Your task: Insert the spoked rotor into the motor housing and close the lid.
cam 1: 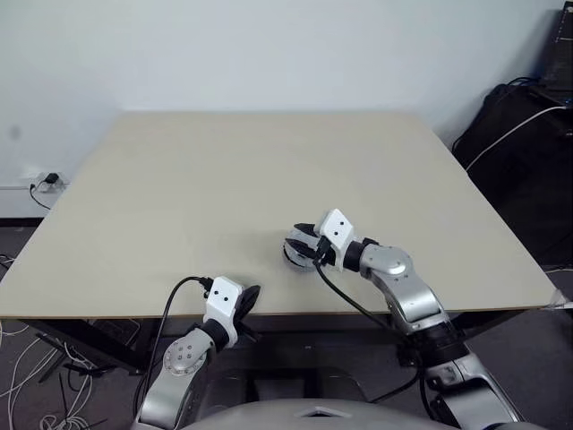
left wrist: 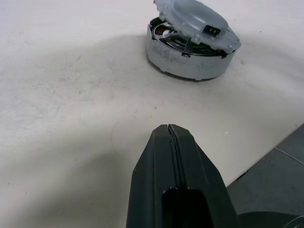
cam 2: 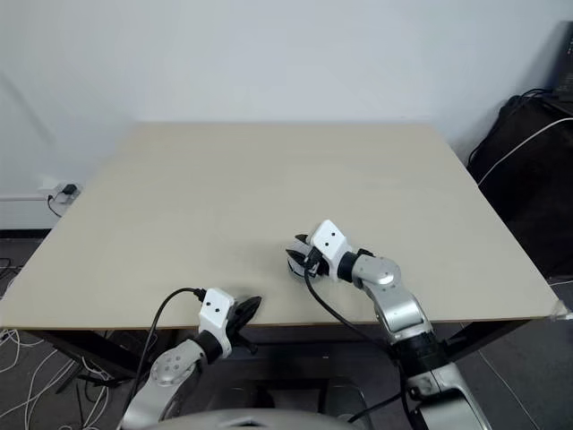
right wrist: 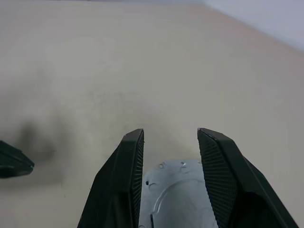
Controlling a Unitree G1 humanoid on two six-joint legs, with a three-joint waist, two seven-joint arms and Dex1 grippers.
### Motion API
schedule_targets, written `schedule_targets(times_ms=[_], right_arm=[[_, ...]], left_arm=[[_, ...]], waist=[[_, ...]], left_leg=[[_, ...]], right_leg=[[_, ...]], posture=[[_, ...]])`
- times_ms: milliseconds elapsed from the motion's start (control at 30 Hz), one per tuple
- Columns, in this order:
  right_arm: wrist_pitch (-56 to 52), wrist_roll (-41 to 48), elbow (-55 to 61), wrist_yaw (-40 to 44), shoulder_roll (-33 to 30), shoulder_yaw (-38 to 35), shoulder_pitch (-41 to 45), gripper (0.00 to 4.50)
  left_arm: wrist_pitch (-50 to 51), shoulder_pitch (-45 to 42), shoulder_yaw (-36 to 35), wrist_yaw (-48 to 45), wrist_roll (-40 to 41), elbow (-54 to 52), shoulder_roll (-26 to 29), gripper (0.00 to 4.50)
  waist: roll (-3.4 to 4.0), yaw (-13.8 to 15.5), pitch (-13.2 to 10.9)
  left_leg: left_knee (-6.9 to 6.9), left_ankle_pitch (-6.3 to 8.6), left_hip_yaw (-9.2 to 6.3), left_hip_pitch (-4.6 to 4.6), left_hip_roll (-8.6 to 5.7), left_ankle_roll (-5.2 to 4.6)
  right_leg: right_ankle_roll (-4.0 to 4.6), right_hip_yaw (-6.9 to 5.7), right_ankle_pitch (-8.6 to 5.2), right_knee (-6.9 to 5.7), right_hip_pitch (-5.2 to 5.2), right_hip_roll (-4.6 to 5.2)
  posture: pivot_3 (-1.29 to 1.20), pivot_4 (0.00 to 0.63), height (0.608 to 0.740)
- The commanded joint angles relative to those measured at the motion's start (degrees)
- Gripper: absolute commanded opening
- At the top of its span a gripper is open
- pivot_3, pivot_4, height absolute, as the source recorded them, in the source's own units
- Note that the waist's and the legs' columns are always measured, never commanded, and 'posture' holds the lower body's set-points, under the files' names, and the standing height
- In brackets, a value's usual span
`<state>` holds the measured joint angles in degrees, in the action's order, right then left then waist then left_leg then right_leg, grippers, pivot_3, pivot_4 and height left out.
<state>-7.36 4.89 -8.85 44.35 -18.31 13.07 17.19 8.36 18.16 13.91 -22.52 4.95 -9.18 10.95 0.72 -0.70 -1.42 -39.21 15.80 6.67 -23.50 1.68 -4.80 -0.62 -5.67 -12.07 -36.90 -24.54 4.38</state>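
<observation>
A dark gap (cam 1: 293, 258) is visible under the tilted lid (cam 1: 303, 242) that already lies over the motor housing. The lid will go down flush when I push it.
The motor housing (left wrist: 190, 64), a round silvery drum with copper windings showing under its rim, sits near the table's front edge. The grey lid (left wrist: 192, 16) lies tilted on top of it, one side raised, leaving a gap. Some of what sits beneath the lid shows through the gap, part of the spoked rotor included. My right gripper (cam 1: 301, 244) hovers just over the lid (right wrist: 178, 194), fingers apart, the lid showing below and between them, clamped by neither. My left gripper (cam 1: 253, 294) is shut and empty, at the table's front edge to the left of the housing, pointing toward it.
The beige table (cam 1: 269, 170) stretches bare behind and to both sides of the housing. Black bags with a white cable (cam 1: 528, 152) stand off the table's right side. A wall socket with cables (cam 1: 49, 182) is low on the left.
</observation>
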Motion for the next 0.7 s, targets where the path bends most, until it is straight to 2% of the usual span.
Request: schedule_targets(times_ms=[33,100,200,400,700], right_arm=[[3.1,1.0,-5.2,1.9,0.1,-1.3,3.5,1.92],[3.4,1.0,-7.9,2.3,0.2,-1.5,4.7,1.92],[3.8,0.8,-10.3,3.8,-0.1,-1.0,5.5,2.5],[5.0,0.2,-14.5,3.8,0.0,-1.4,6.6,4.46],[6.6,-0.8,-19.4,3.7,0.0,-1.2,7.9,4.49]], left_arm=[[-0.4,-0.2,-0.3,0.6,0.2,-3.0,-0.2,0.0],[-0.3,0.0,-0.4,0.8,0.1,-3.4,-0.1,0.0],[-0.2,0.3,-0.7,1.2,0.1,-3.9,-0.1,0.0],[0.2,0.6,-0.9,1.7,0.2,-4.8,0.2,0.0],[0.9,0.6,-1.0,2.0,0.2,-5.7,0.5,0.0]], waist=[[0.0,0.0,0.0],[0.0,0.1,0.0],[0.01,0.1,0.0],[0.03,0.0,0.0],[0.07,0.0,0.0]], left_leg=[[-0.01,0.0,0.0,0.0,0.0,-0.01],[-0.01,0.0,0.01,-0.01,-0.01,-0.02],[-0.01,0.0,0.01,-0.01,-0.02,-0.03],[-0.02,0.0,0.01,-0.01,-0.01,-0.02],[-0.02,-0.01,0.03,-0.01,-0.01,-0.02]], right_leg=[[0.0,0.0,0.0,0.0,0.0,0.01],[-0.02,0.0,0.01,0.0,0.01,0.03],[-0.01,0.06,0.02,0.0,0.0,0.05],[-0.01,0.09,0.03,-0.02,0.0,0.05],[-0.01,0.09,0.03,-0.03,0.0,0.05]], posture=[[0.0,0.0,0.74],[0.0,0.0,0.74],[0.0,0.0,0.74],[0.0,0.0,0.74],[0.0,0.0,0.74]])
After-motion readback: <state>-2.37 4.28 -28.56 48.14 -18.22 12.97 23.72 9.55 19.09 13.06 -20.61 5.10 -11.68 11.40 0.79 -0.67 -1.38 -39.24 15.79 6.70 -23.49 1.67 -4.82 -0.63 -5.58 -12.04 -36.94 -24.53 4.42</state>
